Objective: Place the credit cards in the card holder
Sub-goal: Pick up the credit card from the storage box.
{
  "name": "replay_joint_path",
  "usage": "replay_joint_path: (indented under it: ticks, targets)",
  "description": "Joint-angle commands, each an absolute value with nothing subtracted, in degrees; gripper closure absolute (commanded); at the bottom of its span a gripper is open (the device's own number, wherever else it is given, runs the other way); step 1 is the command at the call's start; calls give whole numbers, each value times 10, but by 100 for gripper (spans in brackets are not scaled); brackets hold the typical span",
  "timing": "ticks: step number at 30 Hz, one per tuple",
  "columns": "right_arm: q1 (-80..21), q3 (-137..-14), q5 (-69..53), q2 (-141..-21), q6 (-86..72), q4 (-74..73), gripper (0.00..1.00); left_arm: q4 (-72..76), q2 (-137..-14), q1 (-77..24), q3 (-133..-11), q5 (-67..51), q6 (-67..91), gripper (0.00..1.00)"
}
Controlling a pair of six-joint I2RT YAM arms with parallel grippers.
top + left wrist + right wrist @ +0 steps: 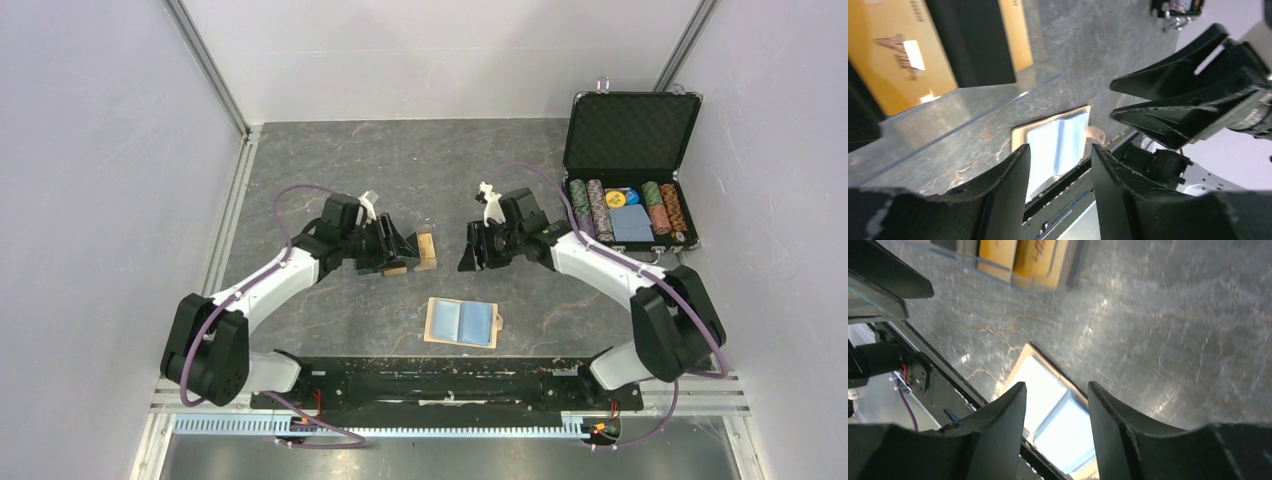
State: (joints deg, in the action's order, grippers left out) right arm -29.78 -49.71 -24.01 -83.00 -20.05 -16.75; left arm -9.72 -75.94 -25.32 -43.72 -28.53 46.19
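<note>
My left gripper is hovering close above the clear plastic stand (393, 271). It should move up and to the left and make room for my right gripper to take the black card (412, 242).
The card holder (462, 322) lies open on the table near the front edge, light-blue lining up; it also shows in the left wrist view (1058, 140) and the right wrist view (1048, 395). The credit cards stand in a clear plastic stand (948, 112) just right of my left gripper (408, 250): a gold card (893, 60), a black card (973, 40) and another gold card (1015, 35). Gold cards also show in the right wrist view (998, 252). My left gripper (1060, 155) is open and empty. My right gripper (472, 252) is open and empty (1055, 390), above the table right of the cards.
An open black chip case (630, 150) with rows of poker chips stands at the back right. The black base rail (440, 385) runs along the near edge. Grey walls close in both sides.
</note>
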Motion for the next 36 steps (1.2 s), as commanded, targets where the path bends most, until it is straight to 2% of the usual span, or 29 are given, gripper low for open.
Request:
replay_joint_path:
  ticks: [1,9,23,26,28,33,36]
  targets:
    - [-303,-572,-260,-866,-207,-136,48,-205,-765,-229,-494,-250,387,45]
    - [-341,-701,-272,-971,-218,-142,46,-317,-815,-216,-593,-164,307,47]
    - [-385,-847,-191,-1131,-205,-227,47,-346,-705,-215,-588,-142,272,46]
    - [-389,-857,-189,-1153,-203,-233,52,-348,-695,-215,-579,-144,275,46]
    - [-391,-863,-184,-1166,-204,-235,62,-349,-689,-215,-573,-145,278,45]
    - [-394,-868,-202,-1188,-216,-221,69,-350,-678,-215,-559,-143,285,45]
    - [-396,-873,-210,-1196,-225,-212,83,-350,-676,-215,-553,-145,284,45]
